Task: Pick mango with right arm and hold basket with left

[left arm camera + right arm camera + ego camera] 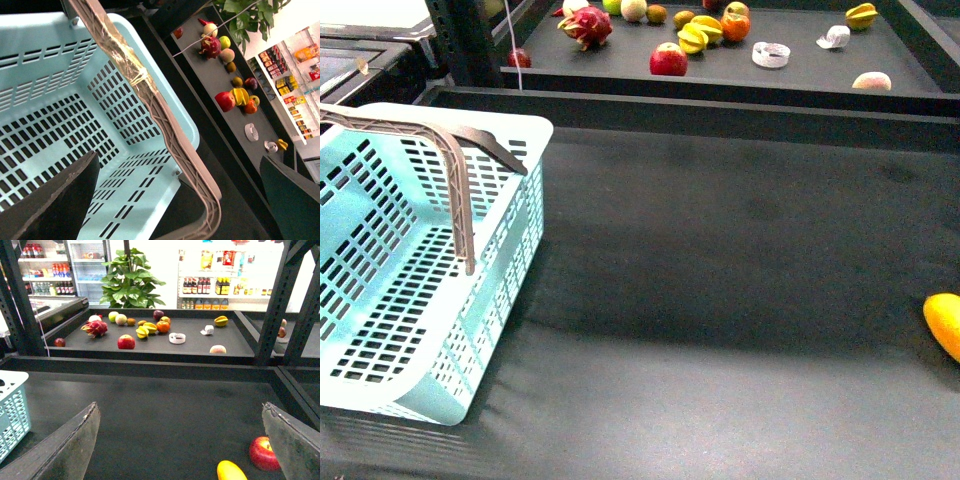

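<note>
The pale turquoise basket should hang under the handle with its open side up when I lift, because the grey-brown handle curves over the basket's middle.
The yellow-orange mango lies on the dark table at the right edge of the front view. In the right wrist view the mango sits close in front of my right gripper, which is open and empty. The pale turquoise basket stands at the near left, with its grey-brown handle raised. Seen from the left wrist, my left gripper is open above the basket, and the handle runs between its fingers without being clamped. Neither arm shows in the front view.
A red apple lies right beside the mango. The raised shelf at the back holds a dragon fruit, a red apple, star fruits, an orange and a tape roll. A ledge separates table and shelf.
</note>
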You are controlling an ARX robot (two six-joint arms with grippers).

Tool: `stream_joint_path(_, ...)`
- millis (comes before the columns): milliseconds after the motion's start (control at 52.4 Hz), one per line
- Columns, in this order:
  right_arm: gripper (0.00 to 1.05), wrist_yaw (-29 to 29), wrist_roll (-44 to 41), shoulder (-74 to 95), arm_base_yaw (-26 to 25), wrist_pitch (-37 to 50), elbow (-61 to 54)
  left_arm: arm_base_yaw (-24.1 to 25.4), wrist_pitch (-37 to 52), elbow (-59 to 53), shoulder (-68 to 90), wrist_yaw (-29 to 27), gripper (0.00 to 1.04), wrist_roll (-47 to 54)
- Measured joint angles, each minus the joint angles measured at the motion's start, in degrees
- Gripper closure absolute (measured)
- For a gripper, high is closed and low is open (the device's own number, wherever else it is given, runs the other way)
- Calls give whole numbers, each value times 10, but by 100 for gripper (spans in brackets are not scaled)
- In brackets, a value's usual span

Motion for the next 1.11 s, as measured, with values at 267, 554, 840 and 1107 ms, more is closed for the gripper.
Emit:
stream_joint_path(267, 8, 0, 0, 0, 0, 0, 0, 12, 30, 105, 153, 32, 6, -63)
stream_joint_path(554, 8, 0, 0, 0, 0, 0, 0, 12, 12, 209, 245, 47, 6, -112)
stream_joint_path(840, 8, 0, 0, 0, 0, 0, 0, 24, 9, 258, 280, 42, 41, -133)
stream_joint_path(1107, 8, 0, 0, 0, 0, 0, 0, 10, -22, 250, 278, 39, 85, -152)
